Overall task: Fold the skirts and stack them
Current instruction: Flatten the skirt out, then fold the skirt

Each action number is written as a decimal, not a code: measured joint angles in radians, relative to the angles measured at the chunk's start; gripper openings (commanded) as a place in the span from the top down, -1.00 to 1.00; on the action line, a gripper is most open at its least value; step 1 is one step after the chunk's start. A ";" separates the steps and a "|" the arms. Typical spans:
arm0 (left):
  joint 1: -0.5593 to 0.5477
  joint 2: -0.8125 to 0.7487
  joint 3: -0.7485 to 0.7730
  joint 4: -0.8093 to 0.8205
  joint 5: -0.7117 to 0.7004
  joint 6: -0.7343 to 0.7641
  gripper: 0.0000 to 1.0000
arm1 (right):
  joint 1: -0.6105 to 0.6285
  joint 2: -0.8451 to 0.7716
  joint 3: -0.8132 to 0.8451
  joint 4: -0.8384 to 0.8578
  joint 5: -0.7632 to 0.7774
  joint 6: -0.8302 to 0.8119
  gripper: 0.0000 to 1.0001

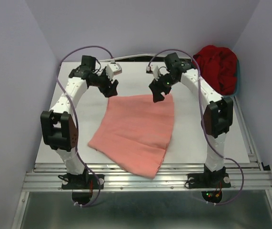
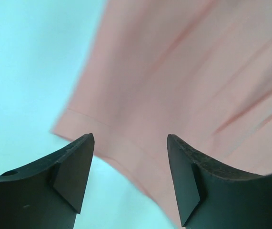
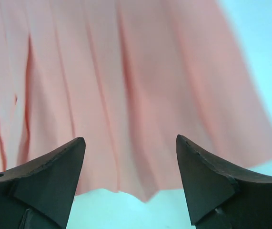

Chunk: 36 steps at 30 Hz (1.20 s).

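Observation:
I expect the salmon-pink skirt (image 1: 138, 117) to double over with an under layer showing when I fold it, because the skirt's near hem (image 1: 121, 164) runs at a slant to the skirt's far edge.
The salmon-pink skirt (image 1: 136, 131) lies spread out, not folded, in the middle of the white table, its pleats running from side to side. My left gripper (image 1: 111, 89) hovers just above its far left corner, open and holding nothing. In the left wrist view the gripper (image 2: 131, 143) stands wide over the skirt's banded edge (image 2: 174, 95). Over the far right corner my right gripper (image 1: 156, 94) is also open and empty. The right wrist view has the gripper (image 3: 131, 143) above the pleated cloth's edge (image 3: 126, 95). A deep red skirt (image 1: 216, 67) is heaped at the back right.
The red skirt sits in a teal basin (image 1: 239, 78) against the right wall. Pale walls close in the table (image 1: 78, 143) on three sides. A metal rail (image 1: 145, 179) carrying both arm bases runs along the near edge.

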 measured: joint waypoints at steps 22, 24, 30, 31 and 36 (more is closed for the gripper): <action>0.079 0.568 0.531 -0.021 -0.079 -0.098 -0.40 | -0.182 0.374 0.273 0.167 0.170 -0.146 -0.66; 0.079 0.569 0.531 -0.032 -0.087 -0.080 -0.39 | -0.182 0.371 0.260 0.150 0.135 -0.176 -0.61; 0.079 0.570 0.483 -0.046 -0.108 -0.039 -0.35 | -0.182 0.367 0.251 0.105 0.070 -0.216 -0.51; 0.079 0.570 0.474 -0.052 -0.112 -0.032 -0.34 | -0.182 0.367 0.251 0.098 0.063 -0.219 -0.50; 0.079 0.573 0.466 -0.072 -0.117 -0.006 -0.02 | -0.182 0.367 0.253 0.043 0.016 -0.233 -0.19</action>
